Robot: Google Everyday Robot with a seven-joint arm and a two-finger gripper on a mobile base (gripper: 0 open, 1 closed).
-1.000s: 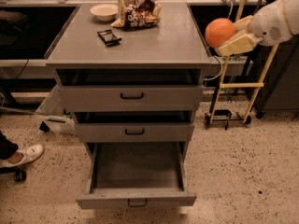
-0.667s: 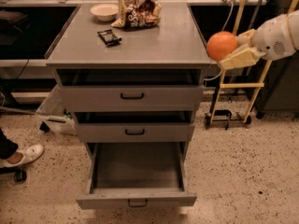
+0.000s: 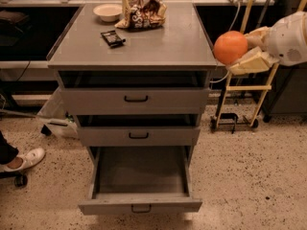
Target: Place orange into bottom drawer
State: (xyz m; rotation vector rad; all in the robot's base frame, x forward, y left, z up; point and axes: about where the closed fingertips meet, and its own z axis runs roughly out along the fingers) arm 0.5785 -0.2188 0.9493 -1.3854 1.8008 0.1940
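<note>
Next, I lower the orange [image 3: 230,48] with my gripper and bring it back over the drawer's interior [image 3: 144,177], because it hangs past the cabinet's corner, high and wide of the bottom drawer.
My gripper [image 3: 242,49] is at the right of the grey cabinet, level with its top edge, and is shut on the orange [image 3: 230,47], a round bright fruit held in the air just off the cabinet's right front corner. The white arm reaches in from the right edge. The bottom drawer [image 3: 140,204] is pulled out far below and left of the orange, its wide grey interior bare. The two shallower drawers above it, with black handles, stand slightly open.
On the cabinet top [image 3: 158,42] sit a white bowl [image 3: 108,11], a crinkled snack bag [image 3: 142,12] and a small dark packet [image 3: 113,38]. A yellow-framed cart [image 3: 242,87] stands right of the cabinet. A person's white shoe [image 3: 24,160] is at the left on the speckled floor.
The gripper with the orange has moved slightly nearer to me and to the right, staying beside the cabinet's right edge. The drawers have not moved.
</note>
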